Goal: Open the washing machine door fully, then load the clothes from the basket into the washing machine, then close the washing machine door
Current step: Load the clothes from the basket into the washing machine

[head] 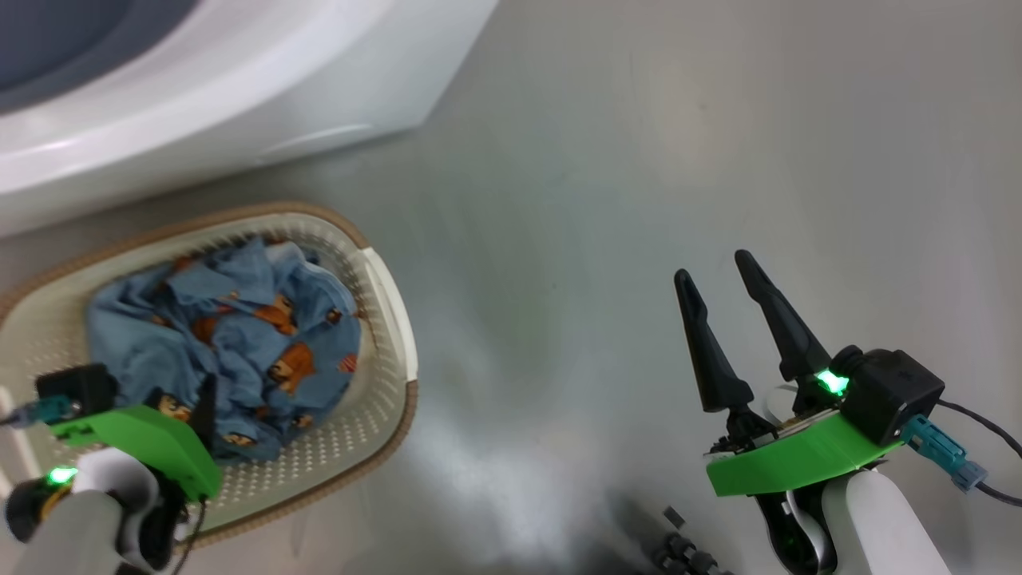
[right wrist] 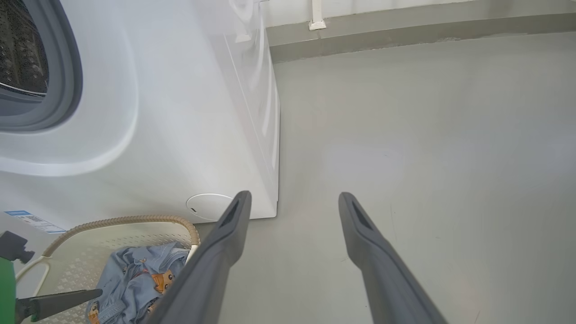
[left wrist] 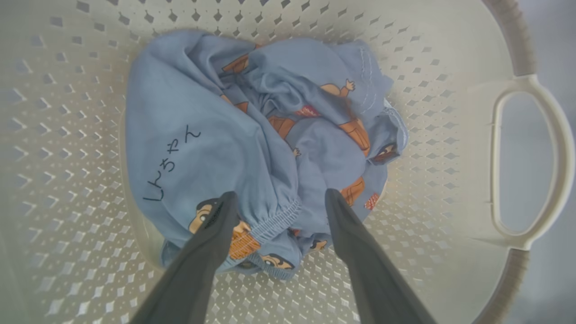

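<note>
I expect the whole heap to come along and leave the basket empty when I lift, because the light blue printed clothes (head: 230, 350) lie bunched with their folds tucked together (head: 225, 299).
The cream basket (head: 388, 375) stands on the floor in front of the white washing machine (head: 239, 80). The light blue printed clothes (head: 231, 343) lie bunched in it. My left gripper (left wrist: 279, 195) points down into the basket and is open, its fingertips (left wrist: 227, 200) at the top of the clothes (left wrist: 216, 135) with a gathered cuff between them; nothing is gripped. My right gripper (head: 713, 266) is open and empty above bare floor, right of the basket. The right wrist view shows the steel drum (right wrist: 20, 49) and grey gasket (right wrist: 67, 67). The washing machine door is out of view.
Grey floor (head: 599, 200) stretches to the right of the machine as far as a wall skirting (right wrist: 405, 36). A round cap (right wrist: 209, 206) sits low on the machine's front and a blue label (right wrist: 27, 219) beside it. A cable (head: 982, 431) hangs from my right wrist.
</note>
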Tool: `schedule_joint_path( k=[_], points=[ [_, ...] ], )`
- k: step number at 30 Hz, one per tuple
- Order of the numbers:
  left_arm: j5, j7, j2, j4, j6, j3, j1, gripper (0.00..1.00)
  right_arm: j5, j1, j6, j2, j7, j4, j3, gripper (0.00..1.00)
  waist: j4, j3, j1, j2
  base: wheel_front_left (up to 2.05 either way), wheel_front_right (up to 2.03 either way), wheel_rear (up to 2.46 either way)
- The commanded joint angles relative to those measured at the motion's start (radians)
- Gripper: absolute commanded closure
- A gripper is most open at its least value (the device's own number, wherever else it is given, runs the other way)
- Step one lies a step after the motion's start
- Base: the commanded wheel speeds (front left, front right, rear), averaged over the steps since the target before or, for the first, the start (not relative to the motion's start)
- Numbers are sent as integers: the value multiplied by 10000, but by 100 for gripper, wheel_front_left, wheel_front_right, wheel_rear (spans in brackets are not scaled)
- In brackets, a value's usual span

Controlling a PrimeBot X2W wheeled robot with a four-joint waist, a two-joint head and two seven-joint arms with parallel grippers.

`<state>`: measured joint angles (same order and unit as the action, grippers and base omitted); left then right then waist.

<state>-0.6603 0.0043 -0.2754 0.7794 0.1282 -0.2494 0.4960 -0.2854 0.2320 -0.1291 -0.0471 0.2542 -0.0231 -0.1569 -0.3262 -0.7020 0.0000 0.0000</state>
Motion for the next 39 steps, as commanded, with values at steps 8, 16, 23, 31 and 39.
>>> schedule_joint_path(
  k=[8,16,23,31,39],
  points=[
    [-47,-170,-772,925,-82,355,809,0,-162,128,-16,-32,76,357,-420,0,-520,-1033,0,0,0,0,0],
    [-175,-179,-955,1734,-39,337,1694,0,-287,298,-16,-32,76,463,-605,0,-749,-1607,0,0,0,0,0],
    [-211,-284,-1091,2196,-12,238,2205,0,-361,406,-16,-32,76,537,-672,0,-928,-1985,0,0,0,0,0],
    [20,-468,-1162,2656,1,-108,2657,97,-423,409,-16,-32,76,617,-613,0,-1027,-2233,0,0,0,0,0],
    [177,-1023,-955,3002,15,-499,2724,100,-358,416,-16,-32,76,460,-487,0,-818,-1920,0,0,0,0,0]
  ],
)
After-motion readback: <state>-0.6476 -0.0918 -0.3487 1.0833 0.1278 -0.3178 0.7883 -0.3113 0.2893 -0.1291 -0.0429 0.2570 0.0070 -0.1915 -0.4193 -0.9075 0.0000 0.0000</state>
